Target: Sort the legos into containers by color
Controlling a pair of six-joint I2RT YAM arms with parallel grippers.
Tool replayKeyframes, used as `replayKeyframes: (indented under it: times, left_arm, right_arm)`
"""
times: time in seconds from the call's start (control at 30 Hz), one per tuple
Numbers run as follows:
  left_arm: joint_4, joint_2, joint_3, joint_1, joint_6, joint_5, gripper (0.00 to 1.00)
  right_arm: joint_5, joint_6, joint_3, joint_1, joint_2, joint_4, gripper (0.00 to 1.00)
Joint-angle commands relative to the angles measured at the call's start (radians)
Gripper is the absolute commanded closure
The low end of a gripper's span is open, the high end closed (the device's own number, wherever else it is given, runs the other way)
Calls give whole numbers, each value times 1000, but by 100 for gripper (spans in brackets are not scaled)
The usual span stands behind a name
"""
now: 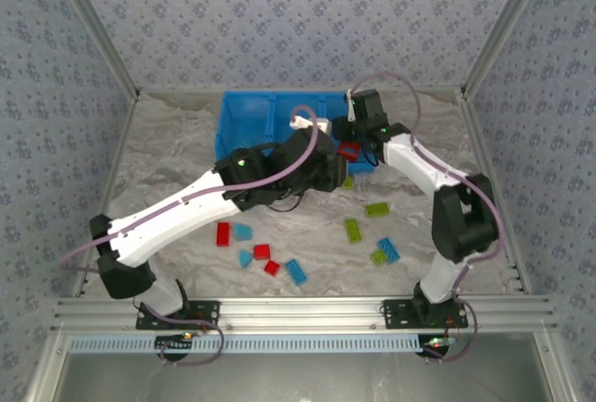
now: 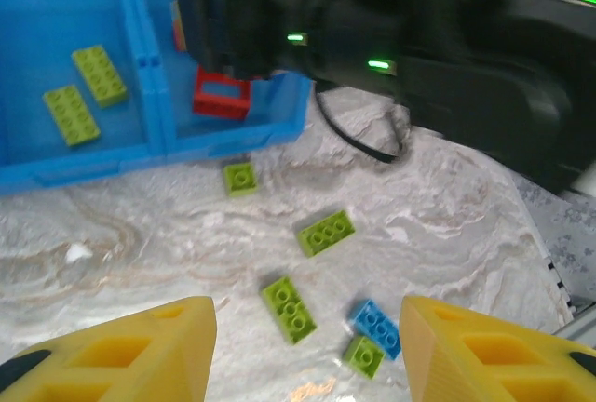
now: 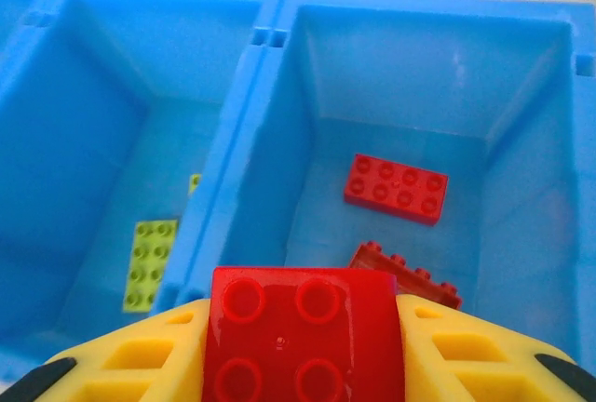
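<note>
My right gripper is holding the red lego [image 3: 281,339] over the container of red legos, so it should keep moving down toward the container's bottom [image 3: 318,221] and let go there.
My right gripper [image 3: 300,320] is shut on a red four-stud lego [image 3: 303,355] and holds it above the right container [image 3: 521,151] of the blue bin [image 1: 247,123]. Two red legos [image 3: 396,188] lie in that container, one tilted [image 3: 410,276]. Lime green legos [image 3: 149,262] lie in the middle container [image 2: 56,165]. My left gripper [image 2: 307,332] hangs open over the table with nothing between its fingers; below it lie loose green legos [image 2: 289,309], [image 2: 326,232] and a light blue one [image 2: 377,328]. In the top view the right gripper [image 1: 351,148] is at the bin's right end, with the left gripper [image 1: 321,167] just beside it.
Further loose legos lie on the marble table: red [image 1: 223,233] and blue [image 1: 296,272] ones at front centre, green [image 1: 377,208] ones to the right, one small green [image 2: 240,177] close to the bin's front wall. The two arms nearly cross at the bin's front right corner.
</note>
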Motion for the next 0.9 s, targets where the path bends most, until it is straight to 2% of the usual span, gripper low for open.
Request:
replayKeyframes:
  times: [0.0, 0.17, 0.33, 0.57, 0.87]
  left_arm:
    - [-11, 75, 151, -67, 45, -122, 46]
    - [-101, 227, 328, -154, 39, -244, 46]
    - [-120, 314, 391, -205, 19, -272, 45]
    - [-147, 372, 422, -234, 4, -269, 46]
    - [-231, 378, 431, -253, -88, -358, 46]
  right_arm:
    - [-9, 40, 132, -9, 104, -121, 65]
    - [-10, 58, 279, -30, 239, -200, 65]
    - [-58, 94, 381, -48, 336, -294, 65]
    - [-175, 120, 380, -95, 390, -265, 64]
    - [-202, 99, 412, -98, 424, -293, 60]
